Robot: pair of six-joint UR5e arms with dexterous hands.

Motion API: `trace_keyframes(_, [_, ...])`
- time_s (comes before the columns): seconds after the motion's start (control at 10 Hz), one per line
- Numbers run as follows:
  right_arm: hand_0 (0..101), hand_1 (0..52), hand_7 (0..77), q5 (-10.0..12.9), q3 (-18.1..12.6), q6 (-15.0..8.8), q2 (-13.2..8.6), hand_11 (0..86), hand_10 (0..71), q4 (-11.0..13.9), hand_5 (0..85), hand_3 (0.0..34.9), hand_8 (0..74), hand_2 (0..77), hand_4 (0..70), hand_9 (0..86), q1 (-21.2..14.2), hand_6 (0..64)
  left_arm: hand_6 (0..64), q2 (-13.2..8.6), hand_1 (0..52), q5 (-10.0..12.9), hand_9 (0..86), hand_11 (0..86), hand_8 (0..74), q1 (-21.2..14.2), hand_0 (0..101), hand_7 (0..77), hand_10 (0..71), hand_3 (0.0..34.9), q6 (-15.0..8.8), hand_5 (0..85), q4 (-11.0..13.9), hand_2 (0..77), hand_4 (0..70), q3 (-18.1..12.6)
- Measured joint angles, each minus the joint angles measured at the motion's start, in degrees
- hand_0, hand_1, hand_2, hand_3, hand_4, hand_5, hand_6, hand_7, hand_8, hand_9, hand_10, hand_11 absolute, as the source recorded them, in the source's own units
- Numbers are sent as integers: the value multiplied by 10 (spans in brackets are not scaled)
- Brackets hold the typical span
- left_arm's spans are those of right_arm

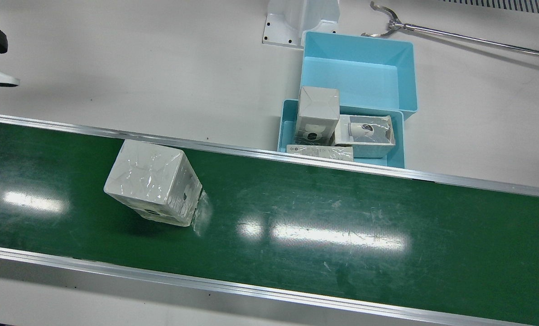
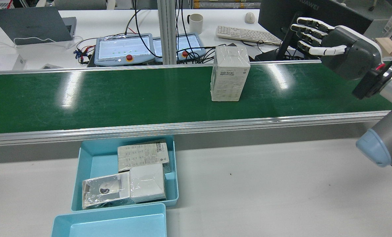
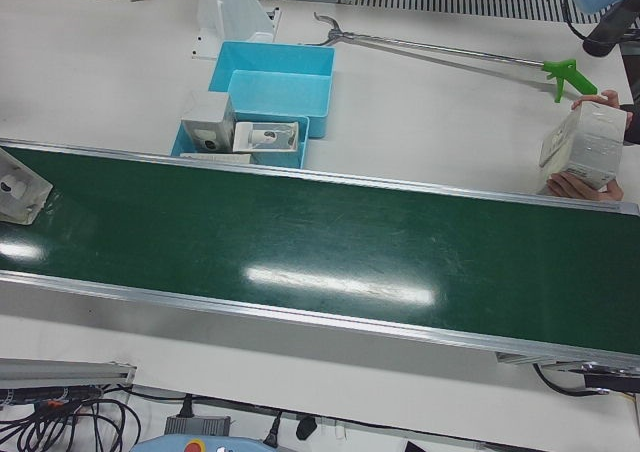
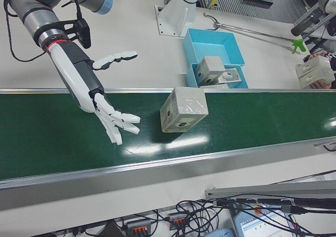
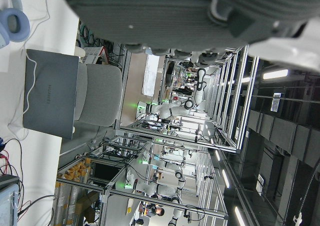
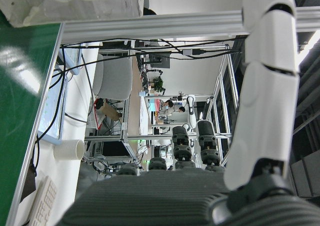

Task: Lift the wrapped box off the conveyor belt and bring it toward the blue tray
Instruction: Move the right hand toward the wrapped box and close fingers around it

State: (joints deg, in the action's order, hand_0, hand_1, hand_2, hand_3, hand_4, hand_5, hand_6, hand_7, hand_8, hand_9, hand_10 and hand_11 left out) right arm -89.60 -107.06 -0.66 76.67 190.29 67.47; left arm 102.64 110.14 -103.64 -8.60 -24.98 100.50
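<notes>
The blue tray (image 1: 342,129) is already crowded with boxes, so the tall wrapped box (image 1: 156,182) will tip over onto its side across the tray's rim when the robot lets go of it there.
The wrapped box (image 1: 154,188) stands on the green conveyor belt (image 1: 342,217), white and shrink-wrapped. It also shows in the rear view (image 2: 230,74) and the right-front view (image 4: 184,109). My right hand (image 2: 327,39) is open with its fingers spread, above the belt and apart from the box, to its right in the rear view. It also shows in the right-front view (image 4: 110,114). The blue tray (image 2: 84,164) lies beside the belt and holds several wrapped boxes. Only the dark palm of my left hand (image 5: 190,11) shows, in the left hand view.
A second, empty blue tray (image 1: 403,59) adjoins the filled one. A long reach-grabber tool (image 1: 455,36) lies on the white table. A person's hands hold another wrapped box (image 3: 585,147) at the belt's far end. Monitor, keyboard and pendants stand beyond the belt.
</notes>
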Motion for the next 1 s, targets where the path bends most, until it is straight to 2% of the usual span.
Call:
trace_keyframes(0.1, [466,125,120,-6,8,-5,-3,16,0,-20,224,53,0,131,33,22,-6,0,0,0,0,0,0,5,5,0,0,5,5,0,0,11,0,11,0,0])
trace_keyframes(0.2, [466,125,153,-10,18,-10,-8,16,0,-31,240,70,0,153,82,22,-15,22,0,0,0,0,0,0,5,0,0,5,0,0,0,11,0,11,0,0])
trace_keyframes(0.4, [466,125,180,-14,41,-25,-18,16,0,-37,240,70,0,153,82,33,-35,27,0,0,0,0,0,0,5,0,0,5,5,0,0,11,0,11,0,0])
trace_keyframes(0.5, [464,136,180,-14,48,-31,-19,16,0,-38,240,82,0,136,82,33,-40,27,0,0,0,0,0,0,5,0,0,5,5,0,0,11,0,11,0,0])
trace_keyframes(0.6, [469,147,158,-14,53,-36,-21,16,0,-39,240,97,0,131,16,38,-44,0,0,0,0,0,0,0,5,0,0,5,5,0,0,11,0,11,0,0])
trace_keyframes(0.8, [469,142,153,-13,60,-45,-25,16,0,-38,235,100,0,131,27,27,-55,0,0,0,0,0,0,0,5,0,0,5,5,0,0,11,0,11,0,0])
trace_keyframes(0.9, [469,142,153,-12,67,-50,-34,16,0,-38,235,100,0,131,27,27,-58,0,0,0,0,0,0,0,5,0,0,5,5,0,0,11,0,11,0,0])
trace_keyframes(1.0, [474,158,164,-11,77,-54,-46,16,0,-37,235,115,0,147,27,22,-60,0,0,0,0,0,0,0,5,0,0,5,5,0,0,11,0,5,0,0])
